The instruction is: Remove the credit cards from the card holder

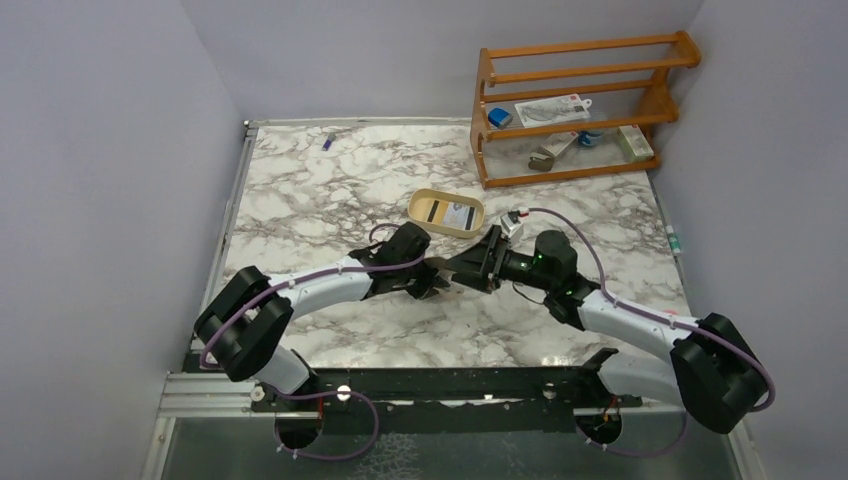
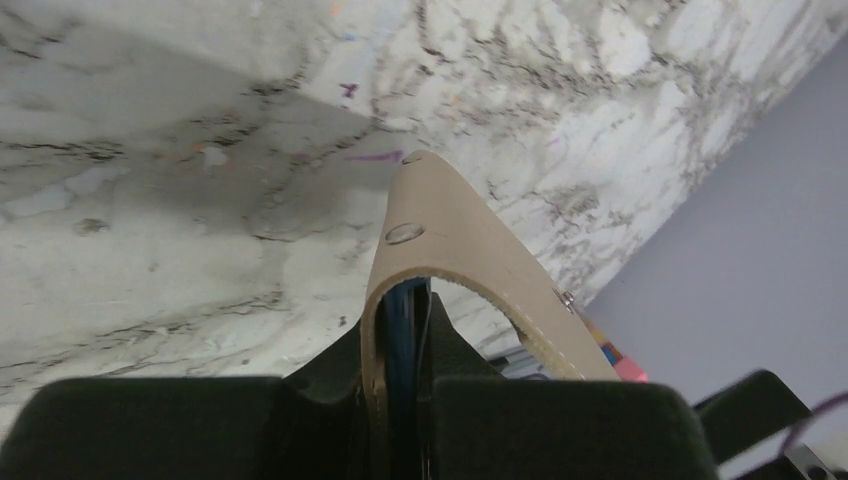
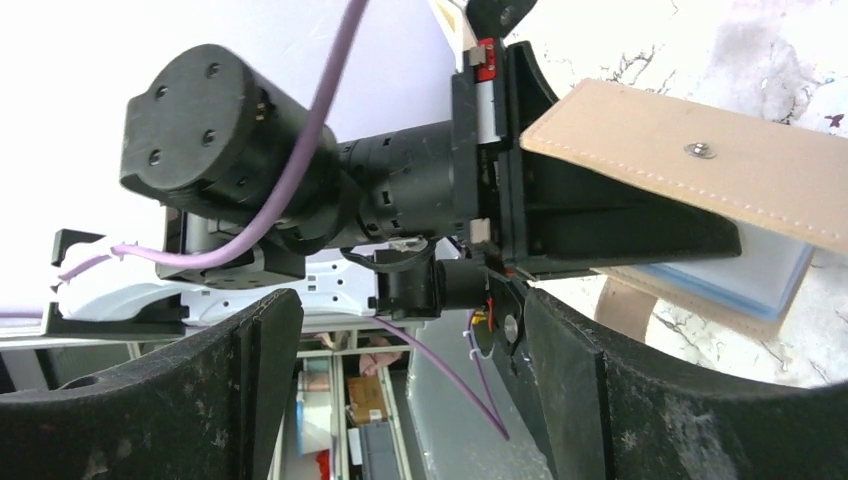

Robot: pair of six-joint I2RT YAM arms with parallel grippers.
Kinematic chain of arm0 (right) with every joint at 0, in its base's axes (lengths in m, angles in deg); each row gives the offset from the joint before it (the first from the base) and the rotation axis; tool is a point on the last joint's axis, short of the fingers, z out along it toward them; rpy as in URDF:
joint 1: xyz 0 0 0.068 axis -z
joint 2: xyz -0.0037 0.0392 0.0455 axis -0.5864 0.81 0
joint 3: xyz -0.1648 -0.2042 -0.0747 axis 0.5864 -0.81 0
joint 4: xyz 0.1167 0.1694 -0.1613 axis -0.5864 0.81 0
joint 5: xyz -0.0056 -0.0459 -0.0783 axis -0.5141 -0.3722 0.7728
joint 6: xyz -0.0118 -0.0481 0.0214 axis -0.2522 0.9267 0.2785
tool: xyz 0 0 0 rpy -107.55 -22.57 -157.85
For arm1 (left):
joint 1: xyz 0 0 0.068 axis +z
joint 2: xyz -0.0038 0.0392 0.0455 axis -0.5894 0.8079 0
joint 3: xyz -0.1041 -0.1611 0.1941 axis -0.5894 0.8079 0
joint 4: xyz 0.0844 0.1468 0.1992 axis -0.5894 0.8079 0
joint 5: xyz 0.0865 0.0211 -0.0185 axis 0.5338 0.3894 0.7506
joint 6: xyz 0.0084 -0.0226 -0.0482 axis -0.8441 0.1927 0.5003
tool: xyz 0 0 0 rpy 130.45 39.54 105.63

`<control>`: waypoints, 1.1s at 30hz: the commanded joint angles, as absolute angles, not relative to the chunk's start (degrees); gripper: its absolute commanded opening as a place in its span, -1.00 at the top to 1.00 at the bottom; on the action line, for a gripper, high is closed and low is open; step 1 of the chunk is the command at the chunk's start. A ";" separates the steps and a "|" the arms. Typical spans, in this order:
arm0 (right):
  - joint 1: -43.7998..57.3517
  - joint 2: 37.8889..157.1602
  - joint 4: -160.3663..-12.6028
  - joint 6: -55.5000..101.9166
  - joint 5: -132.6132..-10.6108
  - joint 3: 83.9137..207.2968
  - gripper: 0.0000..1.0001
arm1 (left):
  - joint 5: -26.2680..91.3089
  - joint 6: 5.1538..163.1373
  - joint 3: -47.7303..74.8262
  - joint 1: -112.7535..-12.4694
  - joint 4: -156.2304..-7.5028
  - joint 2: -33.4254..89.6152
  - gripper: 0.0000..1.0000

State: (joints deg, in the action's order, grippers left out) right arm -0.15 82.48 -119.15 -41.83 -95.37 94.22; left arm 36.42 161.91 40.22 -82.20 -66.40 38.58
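Next, I turn the holder with my left gripper to bring the cover's edge into my right gripper's opening, as the card holder's cover lies beyond its finger.
My left gripper is shut on the tan card holder and holds it above the marble table. The holder's snap flap stands open and curves away. Pale blue credit cards sit edge-on inside it between my fingers. In the right wrist view the open holder shows the blue cards sticking out below the flap. My right gripper is open and empty, facing the holder from a short distance. In the top view both grippers, left and right, meet mid-table and hide the holder.
An oval tan tray with a whitish card in it lies just behind the grippers. A wooden rack with small items stands at the back right. A small purple object lies at the back left.
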 commanded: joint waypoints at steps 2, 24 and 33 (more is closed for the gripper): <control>-0.60 86.65 -123.64 -43.46 -95.51 95.54 -0.73 | 30.60 158.94 41.50 -82.14 -78.17 36.43 1.00; -0.41 102.56 -139.54 -46.22 -92.45 103.37 -0.73 | 22.68 138.80 60.53 -82.74 -119.55 26.30 1.00; -0.48 96.98 -150.42 -49.32 -92.08 93.44 -0.80 | 41.00 134.56 69.67 -82.78 -123.59 15.81 1.00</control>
State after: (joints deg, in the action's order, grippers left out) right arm -0.28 99.16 -144.62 -46.79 -93.38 96.78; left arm 29.82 137.84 66.01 -82.63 -115.18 21.46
